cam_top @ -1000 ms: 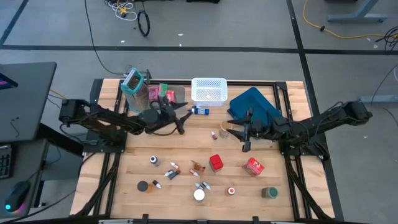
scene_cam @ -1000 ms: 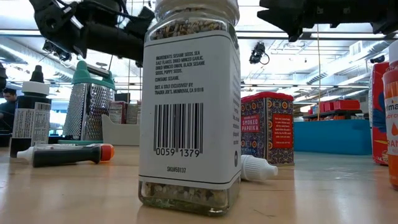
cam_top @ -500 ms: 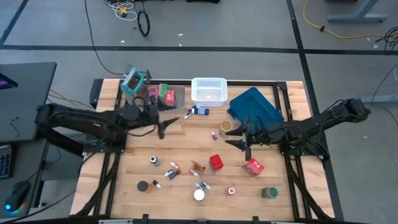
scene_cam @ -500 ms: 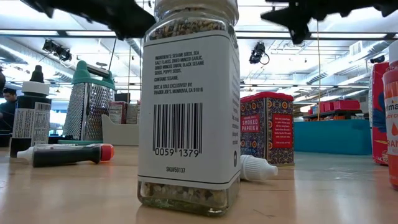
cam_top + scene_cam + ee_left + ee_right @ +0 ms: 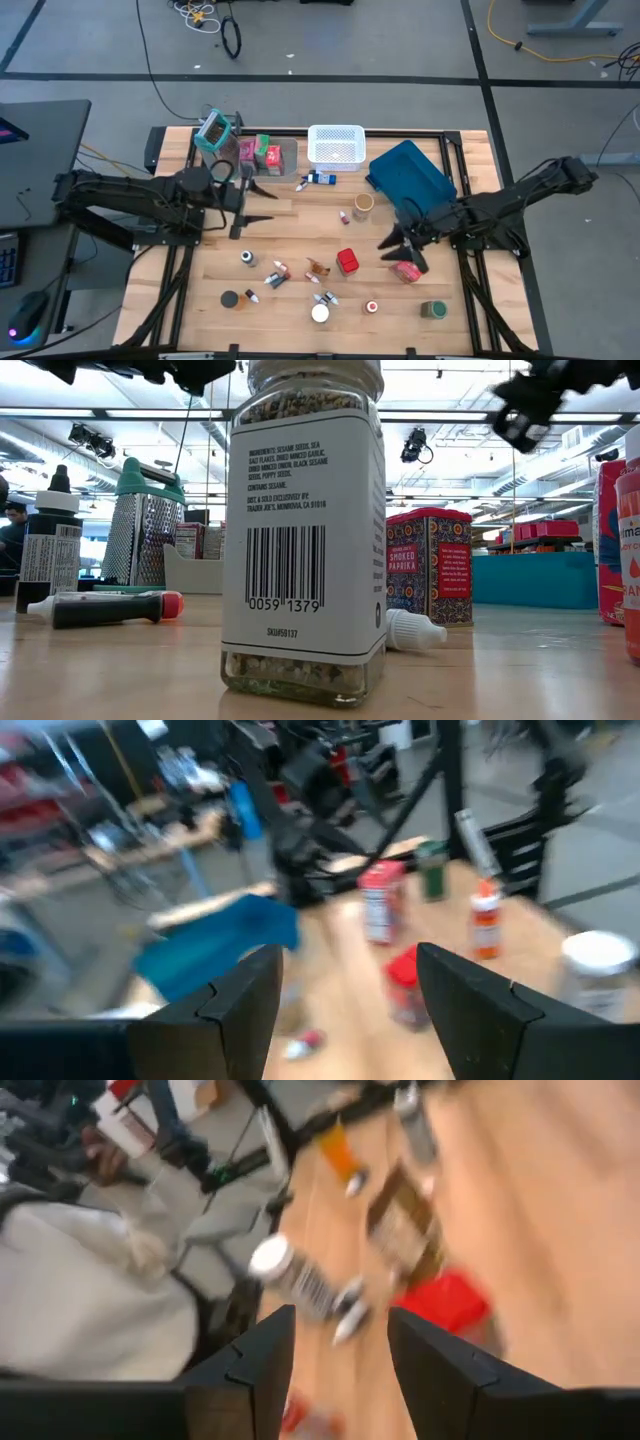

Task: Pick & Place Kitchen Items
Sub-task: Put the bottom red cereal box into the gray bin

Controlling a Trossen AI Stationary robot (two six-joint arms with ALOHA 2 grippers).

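My open right gripper should keep moving down above the red carton toward its top until the fingers are on either side of it. The carton stands beneath the gripper, clear of its neighbours.
The kitchen items lie scattered on the wooden table (image 5: 300,225): a red can (image 5: 347,262), a red carton (image 5: 408,270), a green-lidded jar (image 5: 434,310), a white-lidded jar (image 5: 320,313), and small bottles and tubes (image 5: 277,272). My left gripper (image 5: 255,210) hangs open over bare wood at the table's left, pointing level toward the right. My right gripper (image 5: 400,252) hangs open just above the red carton, tipped slightly down. Both wrist views show nothing between the fingers of the left gripper (image 5: 345,1010) or the right gripper (image 5: 340,1370).
A white mesh basket (image 5: 335,145), a blue tray (image 5: 408,172), a clear bin holding cartons (image 5: 262,153) and a grater (image 5: 215,130) stand along the far edge. In the low view a spice jar (image 5: 305,530) stands close by, with a paprika tin (image 5: 430,568) behind it.
My left gripper has drawn back from beside the clear bin toward the table's left edge, has risen and has tipped up to level. My right gripper has moved toward the near edge, to above the red carton, rolling as it went. No item has moved.
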